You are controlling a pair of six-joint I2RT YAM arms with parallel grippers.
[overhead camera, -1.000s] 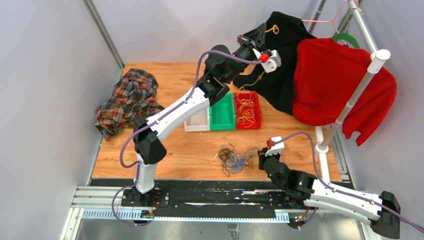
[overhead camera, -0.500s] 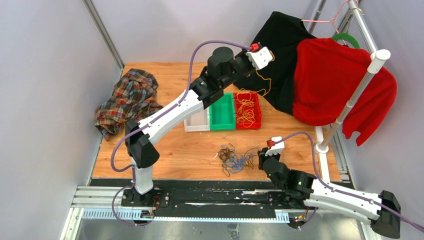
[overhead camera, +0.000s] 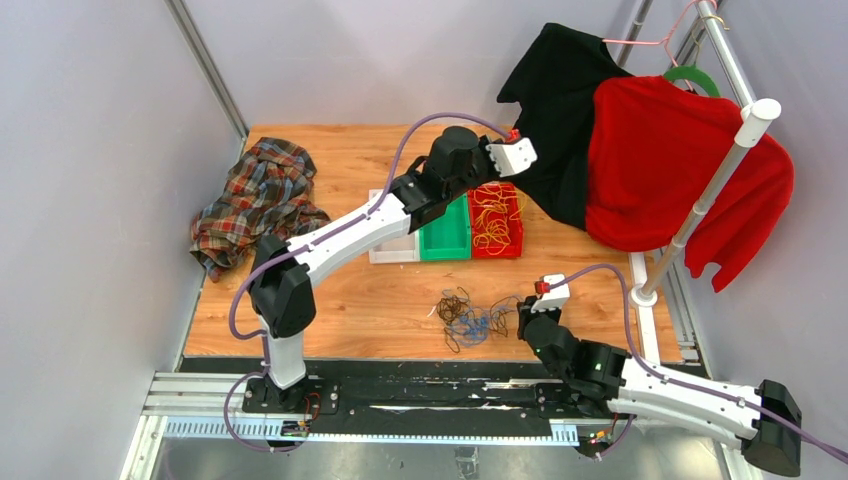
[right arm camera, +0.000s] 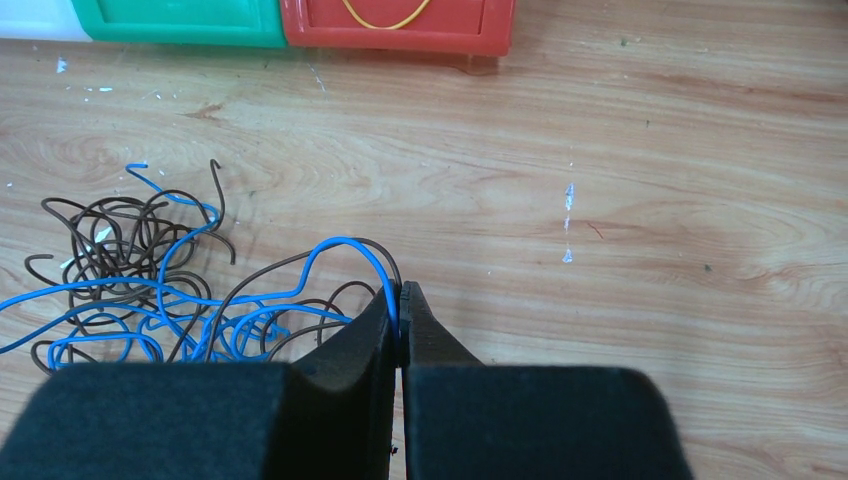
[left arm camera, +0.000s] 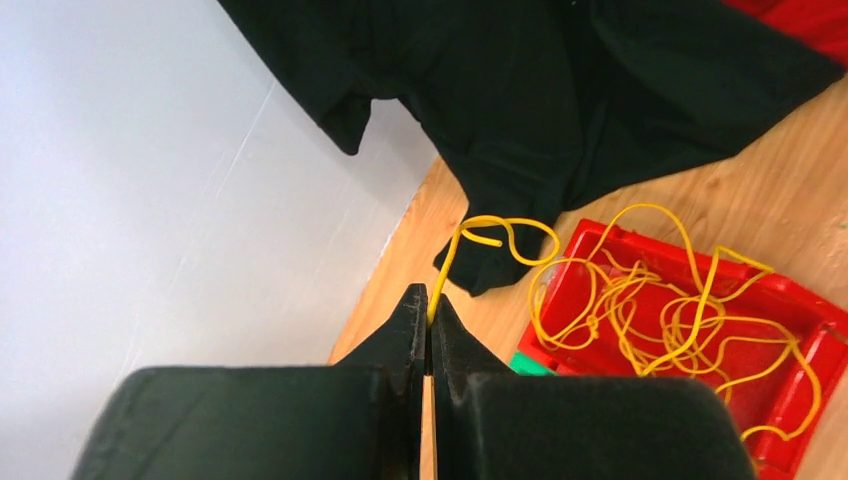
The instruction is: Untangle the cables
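My left gripper is holding the yellow cable (left arm camera: 488, 218) clear of the blue and dark tangle, so I should keep going down into the red bin (overhead camera: 496, 226) and release there.
A tangle of blue and dark cables (overhead camera: 468, 318) lies on the wooden table near its front edge. My right gripper (overhead camera: 523, 318) sits at the tangle's right side, shut on a blue cable (right arm camera: 340, 243) and a dark strand beside it, as the right wrist view (right arm camera: 400, 290) shows. My left gripper (overhead camera: 500, 165) hangs over the far end of the red bin (overhead camera: 519, 225). It is shut on a yellow cable (left arm camera: 500, 225) that curls out from its tips (left arm camera: 429, 295). Several more yellow cables (left arm camera: 650, 310) lie heaped in the red bin (left arm camera: 770, 290).
A green bin (overhead camera: 445, 228) and a white bin (overhead camera: 392, 243) stand left of the red one. A plaid shirt (overhead camera: 255, 200) lies at the table's left. A black shirt (overhead camera: 565, 110) and a red shirt (overhead camera: 680, 170) hang from a rack with a white pole (overhead camera: 715, 180) at the back right.
My left gripper has come down and back from in front of the black shirt to just over the red bin, carrying the yellow cable. The right arm has not moved.
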